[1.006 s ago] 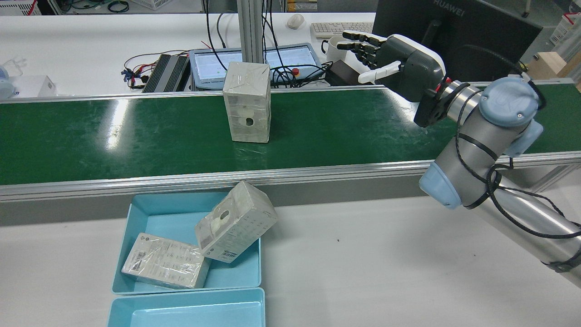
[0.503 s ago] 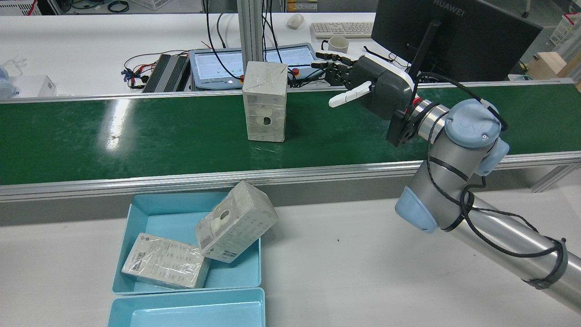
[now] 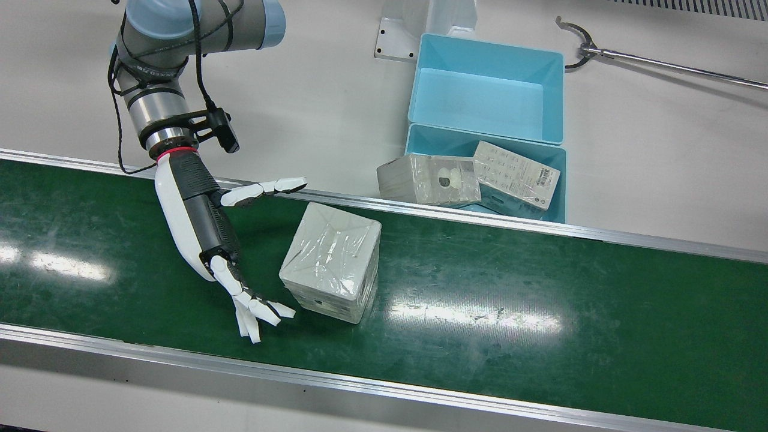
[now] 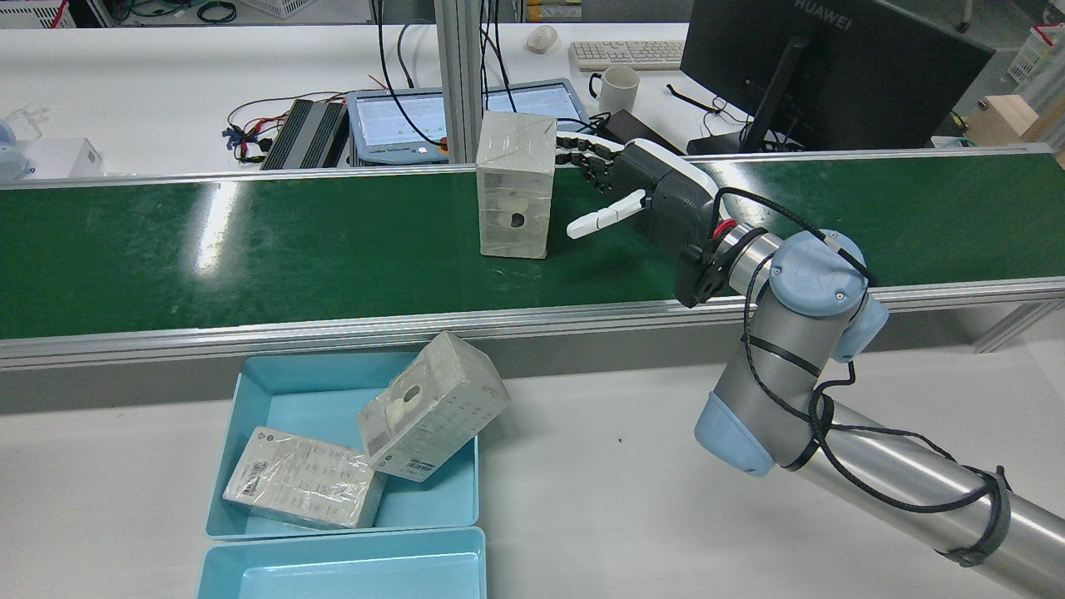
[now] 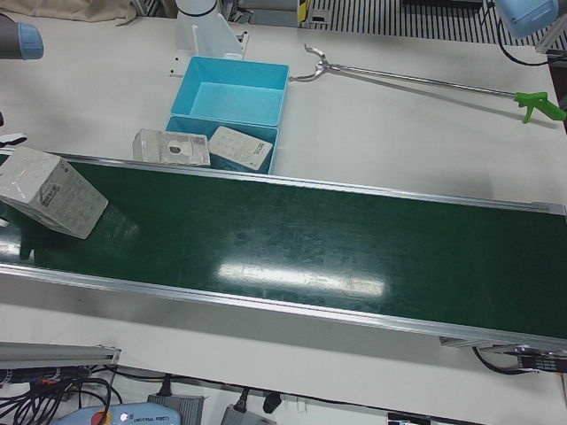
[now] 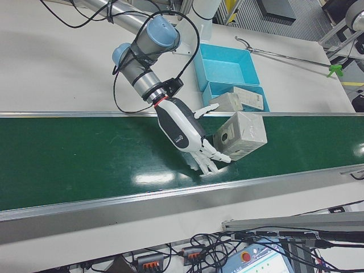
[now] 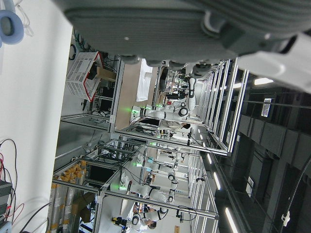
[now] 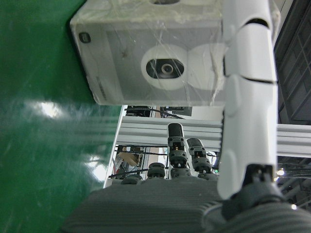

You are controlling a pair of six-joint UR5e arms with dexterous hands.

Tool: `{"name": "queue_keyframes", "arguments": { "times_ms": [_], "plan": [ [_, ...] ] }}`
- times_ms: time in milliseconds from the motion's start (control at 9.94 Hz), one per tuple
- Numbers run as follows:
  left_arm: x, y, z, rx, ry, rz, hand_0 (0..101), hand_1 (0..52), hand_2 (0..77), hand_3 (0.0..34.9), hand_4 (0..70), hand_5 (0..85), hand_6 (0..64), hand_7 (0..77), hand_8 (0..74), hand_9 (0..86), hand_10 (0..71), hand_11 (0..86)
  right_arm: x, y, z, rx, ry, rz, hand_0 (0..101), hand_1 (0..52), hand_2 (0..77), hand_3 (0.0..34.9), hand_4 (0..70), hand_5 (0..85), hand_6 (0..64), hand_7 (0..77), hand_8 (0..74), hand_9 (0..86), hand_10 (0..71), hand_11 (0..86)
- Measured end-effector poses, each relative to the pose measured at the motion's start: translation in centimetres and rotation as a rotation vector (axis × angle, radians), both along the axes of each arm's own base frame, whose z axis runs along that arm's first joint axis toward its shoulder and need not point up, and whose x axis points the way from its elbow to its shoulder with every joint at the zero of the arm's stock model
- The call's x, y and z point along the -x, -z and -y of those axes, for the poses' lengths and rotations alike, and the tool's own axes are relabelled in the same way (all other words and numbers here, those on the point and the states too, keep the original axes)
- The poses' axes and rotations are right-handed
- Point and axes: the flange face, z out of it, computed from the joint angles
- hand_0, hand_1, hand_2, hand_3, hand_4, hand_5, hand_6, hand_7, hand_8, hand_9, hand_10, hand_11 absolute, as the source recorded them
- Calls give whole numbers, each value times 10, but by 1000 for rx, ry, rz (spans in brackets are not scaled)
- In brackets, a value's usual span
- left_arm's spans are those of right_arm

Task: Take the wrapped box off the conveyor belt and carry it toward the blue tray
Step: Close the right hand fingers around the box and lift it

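My gripper will set the upright wrapped box [image 3: 329,263] in the blue tray. Unevenly lying boxes [image 3: 515,176] already crowd the tray, so the wrapped box will tip onto its side over them.
The wrapped box [image 3: 333,267] stands upright on the green conveyor belt [image 3: 540,288]; it also shows in the rear view [image 4: 516,183] and the right-front view [image 6: 242,133]. My right hand [image 3: 204,234] is open just beside it, with its fingers [image 3: 255,309] past the box's far side and its thumb [image 3: 264,189] toward the near rail, neither touching. The right hand view shows the box [image 8: 155,63] close ahead. The blue tray [image 4: 241,399] lies below the belt with two wrapped boxes [image 4: 433,408] in it. The left hand view shows a blurred edge of my left hand [image 7: 160,29] and the room beyond.
A second, empty blue tray [image 3: 486,90] sits against the first. A long reach-grabber tool [image 3: 660,60] lies on the white table. Aluminium rails [image 4: 499,320] edge the belt. A monitor [image 4: 832,66], tablet [image 4: 399,116] and mug [image 4: 620,83] stand beyond the belt.
The wrapped box has travelled to the right along the belt. My right hand has dropped and swung left from above the belt's far edge to right beside the box.
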Motion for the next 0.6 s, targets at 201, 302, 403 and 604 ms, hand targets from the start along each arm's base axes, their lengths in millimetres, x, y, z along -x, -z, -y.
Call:
{"name": "queue_keyframes", "arguments": {
  "times_ms": [201,302,403,604],
  "plan": [
    [0,0,0,0,0,0,0,0,5,0,0,11,5,5,5,5,5,5,8,13,-1,2,-12,-3,484,164,87,0,54,125,60,185,33,33,0,11],
    [0,0,0,0,0,0,0,0,11,0,0,11,5,5,5,5,0,5,8,17,0,6,-24,-3,484,164,87,0,54,125,60,185,33,33,0,11],
    [0,0,0,0,0,0,0,0,11,0,0,11,5,5,5,5,5,5,7,19,1,13,-39,-5,527,229,158,4,54,147,55,175,49,60,0,11],
    [0,0,0,0,0,0,0,0,11,0,0,11,0,5,5,5,5,5,-4,18,4,40,-71,-24,579,295,229,2,115,224,55,175,87,114,0,11]
  ]
}}
